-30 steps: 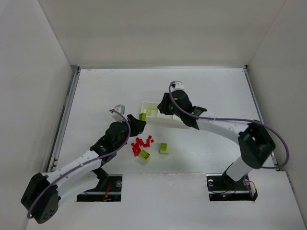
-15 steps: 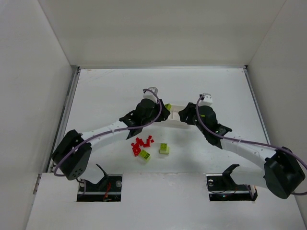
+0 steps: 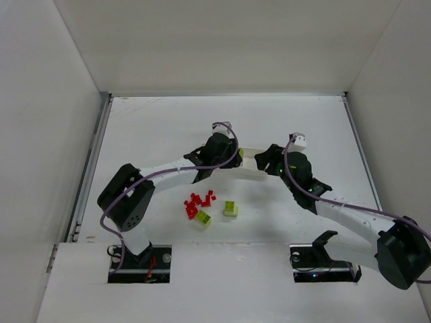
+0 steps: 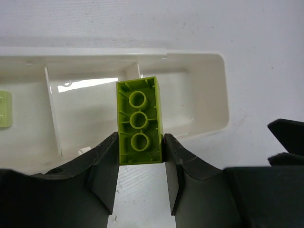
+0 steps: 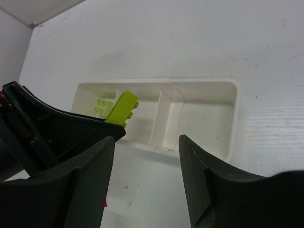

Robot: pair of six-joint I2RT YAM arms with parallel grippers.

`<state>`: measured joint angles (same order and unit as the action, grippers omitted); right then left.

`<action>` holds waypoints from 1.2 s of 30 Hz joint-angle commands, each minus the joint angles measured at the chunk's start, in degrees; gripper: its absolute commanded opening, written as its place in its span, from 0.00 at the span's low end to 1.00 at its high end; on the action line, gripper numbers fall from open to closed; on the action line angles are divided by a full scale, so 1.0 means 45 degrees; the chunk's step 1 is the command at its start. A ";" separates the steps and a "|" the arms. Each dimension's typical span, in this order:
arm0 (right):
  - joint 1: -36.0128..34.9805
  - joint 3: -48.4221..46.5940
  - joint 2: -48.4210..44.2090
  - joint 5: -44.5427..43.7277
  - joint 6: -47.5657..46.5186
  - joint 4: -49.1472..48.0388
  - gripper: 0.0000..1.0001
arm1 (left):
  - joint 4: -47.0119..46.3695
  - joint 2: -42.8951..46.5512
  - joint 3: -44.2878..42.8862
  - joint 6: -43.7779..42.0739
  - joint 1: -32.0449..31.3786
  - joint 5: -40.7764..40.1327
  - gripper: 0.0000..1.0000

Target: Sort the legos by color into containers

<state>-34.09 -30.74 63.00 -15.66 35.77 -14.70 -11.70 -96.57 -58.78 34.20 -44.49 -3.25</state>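
The loose stack combines dark and light green legos (image 3: 230,207), so next I lift the stack (image 3: 231,210) with my right gripper and take it to my left gripper before sorting.
My left gripper (image 4: 140,144) is shut on a lime-green lego (image 4: 139,121), held studs-down, its hollow underside toward the camera. It hangs over the white tray of containers (image 4: 209,95); which compartment lies under it I cannot tell. A second green lego (image 5: 100,105) lies in the tray's left end compartment. My right gripper (image 5: 145,147) stands open and empty at the tray's right end (image 5: 228,123). From above, the left gripper (image 3: 236,153) and right gripper (image 3: 264,160) flank the tray (image 3: 252,153). Red legos (image 3: 199,202) sit clustered on the table.
Two loose green legos (image 3: 203,217) (image 3: 230,209) lie beside the red cluster, between the arm bases and the tray. White walls enclose the table on three sides. In the left wrist view the right gripper's black finger (image 4: 289,137) shows close at the right edge.
My left arm has swung right, carrying the green lego from beside the tray's left end to over it. The right gripper has pulled back rightward off the tray and opened.
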 commanded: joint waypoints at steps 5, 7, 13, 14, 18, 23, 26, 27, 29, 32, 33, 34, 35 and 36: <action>0.0084 0.0015 -0.0036 0.0140 0.0098 -0.0777 0.63 | 0.0081 -0.0004 -0.0745 -0.0294 0.0151 -0.0295 0.36; 0.0065 -0.0004 0.0003 0.0140 0.0079 -0.0777 0.63 | 0.0101 0.0248 -0.0610 -0.0372 0.0151 -0.0352 0.46; 0.0007 -0.0063 0.0198 0.0140 0.0079 -0.0777 0.62 | 0.0101 0.1323 0.0016 -0.0431 0.0267 -0.0568 0.57; 0.0007 -0.0121 0.0237 0.0160 0.0021 -0.0719 0.58 | 0.0101 0.1614 0.0210 -0.0450 0.0287 -0.0548 0.56; -0.0576 -0.0376 0.0219 0.0296 -0.0526 -0.0115 0.35 | -0.0503 0.3254 0.1672 -0.0412 0.0326 -0.0724 0.43; -0.2781 0.0092 -0.0542 0.0335 -0.1169 0.1136 0.37 | -0.0583 0.5266 0.3333 -0.0373 0.0521 -0.0471 0.34; -0.4149 -0.0159 -0.0680 0.0257 -0.1560 0.1857 0.59 | -0.0563 0.6244 0.4135 -0.0159 0.0678 -0.0412 0.34; -0.4656 -0.0393 -0.0700 0.0238 -0.1833 0.2324 0.68 | -0.0563 0.6440 0.4273 -0.0100 0.0775 -0.0354 0.34; -0.5575 -0.0939 -0.0642 0.0121 -0.2632 0.3417 0.76 | -0.0466 0.6772 0.4430 -0.0079 0.1048 -0.0062 0.34; -0.6631 -0.1624 -0.0388 -0.0385 -0.3921 0.4669 0.84 | -0.0465 0.7358 0.4800 0.0056 0.1536 0.0252 0.34; -0.6847 -0.1780 -0.0252 -0.0503 -0.4293 0.5021 0.86 | -0.0485 0.7572 0.4917 0.0154 0.1692 0.0291 0.34; -0.6965 -0.1917 -0.0077 -0.0543 -0.4567 0.5295 0.88 | -0.0485 0.7710 0.4977 0.0213 0.1848 0.0350 0.34; -0.7024 -0.2073 0.0157 -0.0524 -0.4840 0.5588 0.88 | -0.0466 0.7808 0.4977 0.0214 0.1985 0.0466 0.35; -0.7025 -0.2191 0.0372 -0.0427 -0.4959 0.5745 0.89 | -0.0407 0.7886 0.4977 0.0214 0.2161 0.0622 0.35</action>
<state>-65.25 -37.23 62.83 -15.64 19.51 5.41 -12.14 -63.59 -36.77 34.37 -36.38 -2.76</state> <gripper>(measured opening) 0.882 0.342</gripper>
